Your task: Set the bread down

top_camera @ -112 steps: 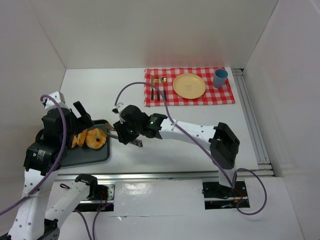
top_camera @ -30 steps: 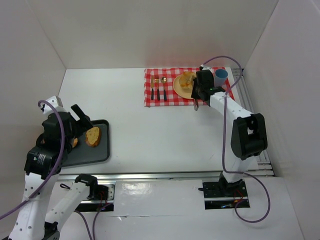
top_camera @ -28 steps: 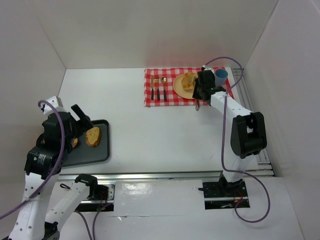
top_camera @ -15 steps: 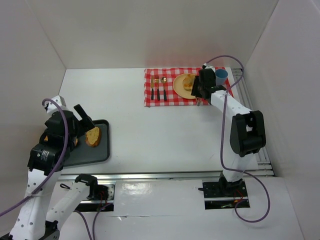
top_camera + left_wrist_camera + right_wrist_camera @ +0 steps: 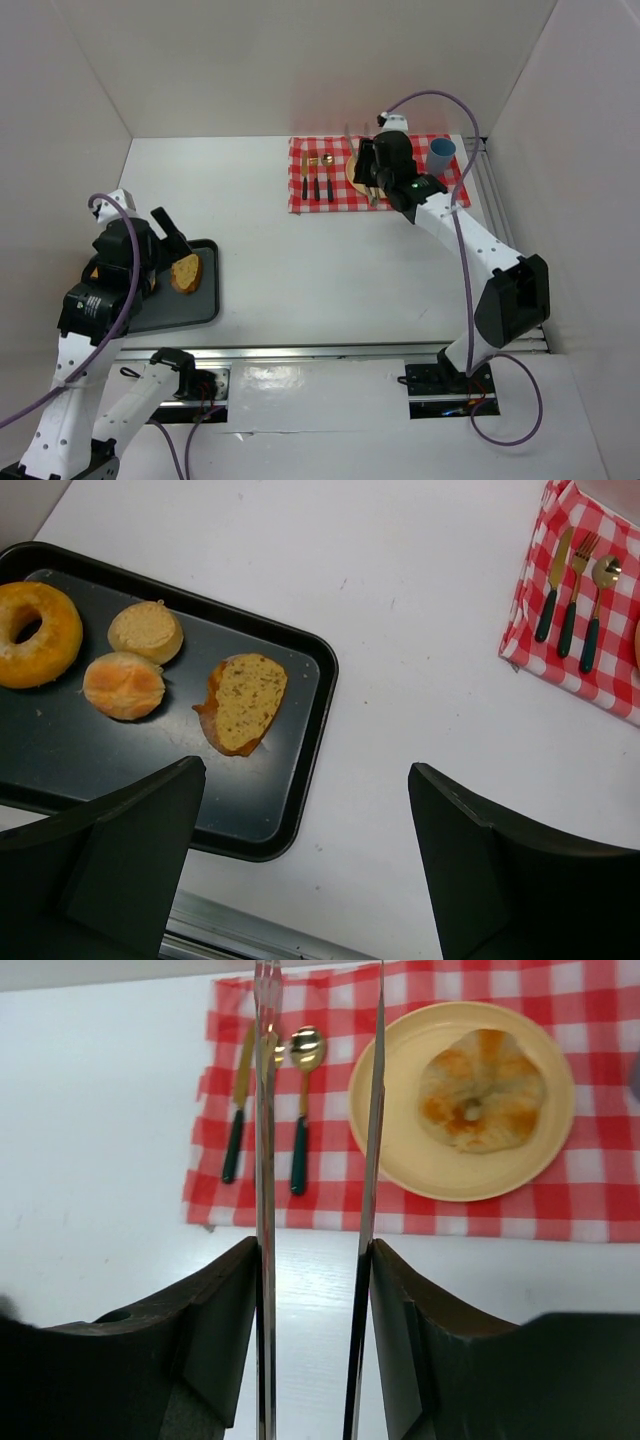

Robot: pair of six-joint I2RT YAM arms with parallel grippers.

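Note:
The slice is clear of the rolls (image 5: 186,273) and the tongs are open, so my right gripper should keep going to the dark tray (image 5: 182,309) and close the tongs' blades on the slice.
One piece of bread (image 5: 482,1088), round and golden with a pale centre, lies on the yellow plate (image 5: 400,1155). My right gripper (image 5: 313,1260) hovers near the plate's left side, open, with metal tongs (image 5: 266,1160) on its fingers whose two blades stand apart with nothing between them. In the top view the right gripper (image 5: 378,168) covers most of the plate (image 5: 352,172). More bread lies on the dark tray (image 5: 300,810): a slice (image 5: 245,700), two small rolls (image 5: 146,630) and a ring-shaped piece (image 5: 35,632). My left gripper (image 5: 305,780) hangs open above the tray's near right corner.
A red checked cloth (image 5: 450,190) lies under the plate, with a knife, fork and spoon (image 5: 303,1100) on its left part and a blue cup (image 5: 440,155) at its right. White walls enclose the table on three sides.
The tongs' blades have spread and the bread now lies free on the plate. My right gripper has pulled up and leftward from the plate. The left arm has shifted slightly.

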